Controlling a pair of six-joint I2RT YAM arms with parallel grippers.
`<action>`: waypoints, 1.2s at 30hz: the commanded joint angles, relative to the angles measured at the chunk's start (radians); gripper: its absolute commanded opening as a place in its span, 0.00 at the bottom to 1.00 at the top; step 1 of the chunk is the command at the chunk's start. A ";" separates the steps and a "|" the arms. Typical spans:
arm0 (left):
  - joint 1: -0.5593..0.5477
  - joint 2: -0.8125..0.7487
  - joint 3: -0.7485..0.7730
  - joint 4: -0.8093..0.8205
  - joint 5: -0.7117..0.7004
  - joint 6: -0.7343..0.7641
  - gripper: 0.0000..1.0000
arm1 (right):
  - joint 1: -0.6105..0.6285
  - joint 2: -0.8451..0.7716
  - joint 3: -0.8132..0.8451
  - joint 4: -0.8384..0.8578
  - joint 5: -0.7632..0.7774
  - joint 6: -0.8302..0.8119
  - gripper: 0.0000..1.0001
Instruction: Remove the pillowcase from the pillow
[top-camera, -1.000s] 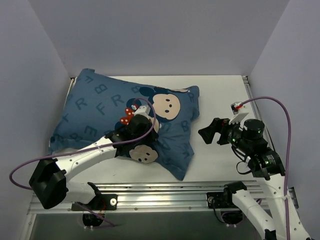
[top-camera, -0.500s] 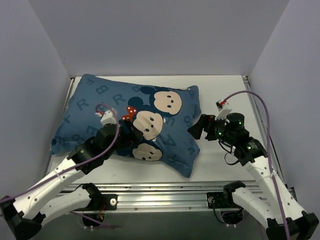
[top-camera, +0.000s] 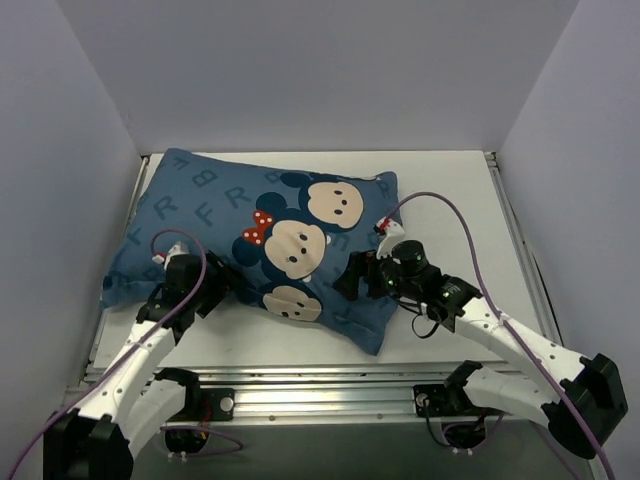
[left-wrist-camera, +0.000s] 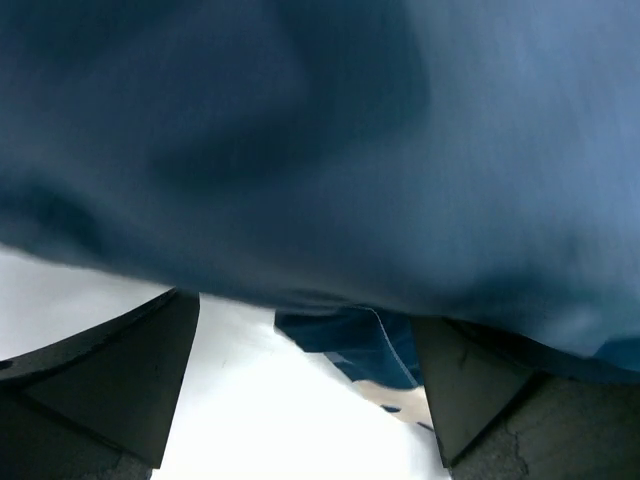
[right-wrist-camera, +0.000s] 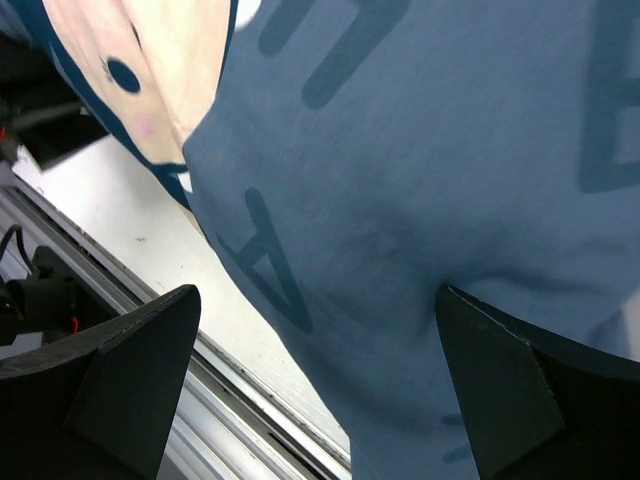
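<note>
Mostly white table (left-wrist-camera: 255, 400) is between my left gripper's fingers, so next my left gripper moves onto the pillowcase's seamed edge (left-wrist-camera: 365, 340) and takes hold of it before it turns the pillow over.
The blue pillowcase (top-camera: 210, 205), printed with letters and mouse faces, lies plump and slanted across the left and middle of the table. The pillow is hidden inside it. My left gripper (top-camera: 212, 292) is open at the case's near left edge. In the left wrist view blue fabric (left-wrist-camera: 400, 150) fills the top, and white table and a fold of the case show between the spread fingers of that gripper (left-wrist-camera: 305, 312). My right gripper (top-camera: 352, 280) is open at the case's near right corner. Its fingers stand wide on either side of the lettered fabric (right-wrist-camera: 420, 200) in the right wrist view (right-wrist-camera: 318, 292).
The white table (top-camera: 450, 190) is closed in by grey walls at the left, back and right. An aluminium rail (top-camera: 320, 385) runs along the near edge, just below the pillowcase's near corner. Purple cables loop over both arms.
My left gripper has come off the top of the pillowcase, opened, and drawn back to its near left edge. My right arm has swung left and down to the near right corner.
</note>
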 joint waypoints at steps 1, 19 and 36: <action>0.060 0.138 0.030 0.342 0.189 0.064 0.94 | 0.060 0.039 -0.036 0.128 0.071 0.039 1.00; 0.109 0.134 0.090 0.634 0.250 0.040 0.94 | 0.238 0.190 -0.026 0.306 0.125 0.106 1.00; 0.126 0.175 -0.241 1.034 0.127 -0.107 0.94 | 0.216 0.213 0.278 0.107 0.078 -0.085 1.00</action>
